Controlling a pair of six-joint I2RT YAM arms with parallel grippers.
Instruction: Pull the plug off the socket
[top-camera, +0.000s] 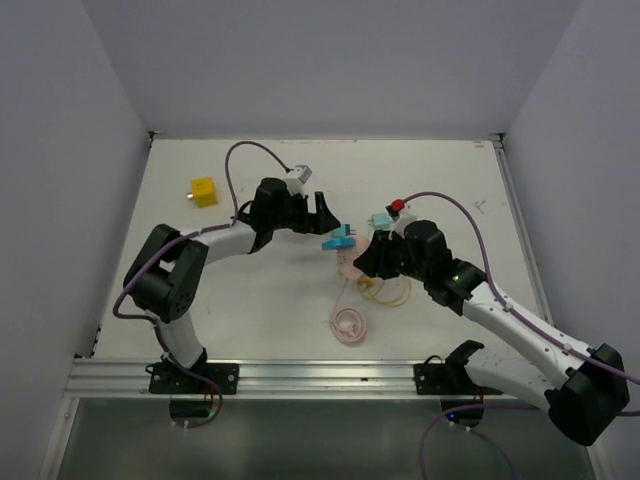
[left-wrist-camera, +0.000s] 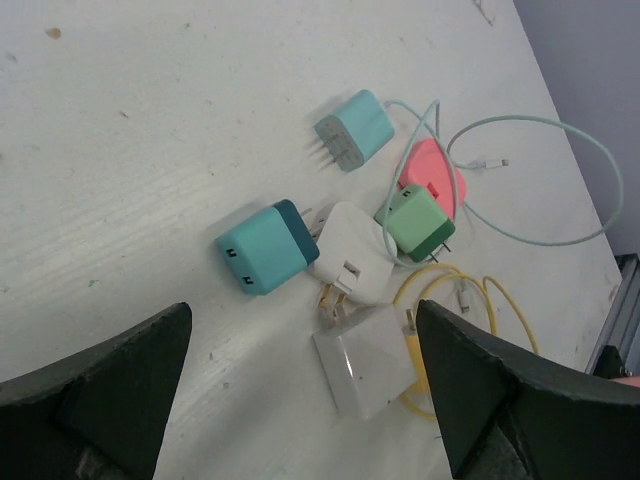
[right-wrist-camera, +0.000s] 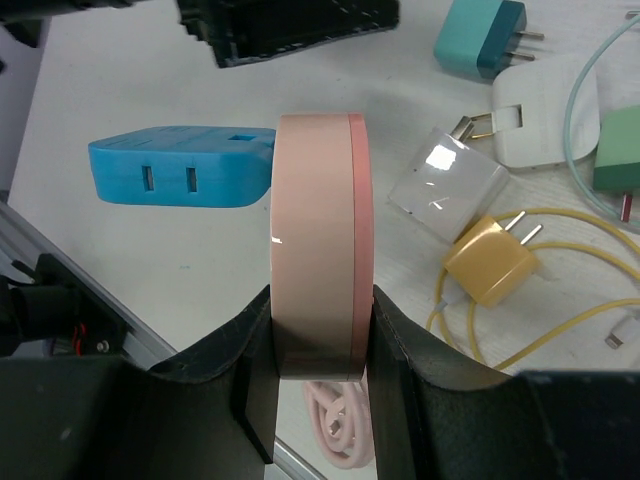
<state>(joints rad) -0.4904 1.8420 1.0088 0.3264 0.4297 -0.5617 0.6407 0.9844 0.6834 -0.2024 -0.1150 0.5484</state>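
Observation:
The blue block (top-camera: 338, 243) will come off with hidden prongs when the robot's left gripper pulls, because the block sits flush against the round pink piece's side (top-camera: 351, 257).
My right gripper (right-wrist-camera: 320, 305) is shut on a round pink power strip (right-wrist-camera: 320, 240) and holds it upright on its edge above the table. A blue socket block (right-wrist-camera: 180, 165) lies just left of and behind the power strip, its right end hidden by it, so I cannot tell whether they are joined. In the top view the blue socket (top-camera: 338, 240) sits mid-table between both grippers, with my right gripper (top-camera: 367, 258) just to its right. My left gripper (top-camera: 322, 214) is open and empty just above the socket. The socket is out of the left wrist view.
A pile of chargers lies right of the socket: teal (left-wrist-camera: 265, 250), white (left-wrist-camera: 365, 360), green (left-wrist-camera: 420, 225), yellow (right-wrist-camera: 490, 265) with its yellow cable. A coiled pink cable (top-camera: 348, 322) lies toward the near edge. A yellow cube (top-camera: 204, 191) sits at the far left.

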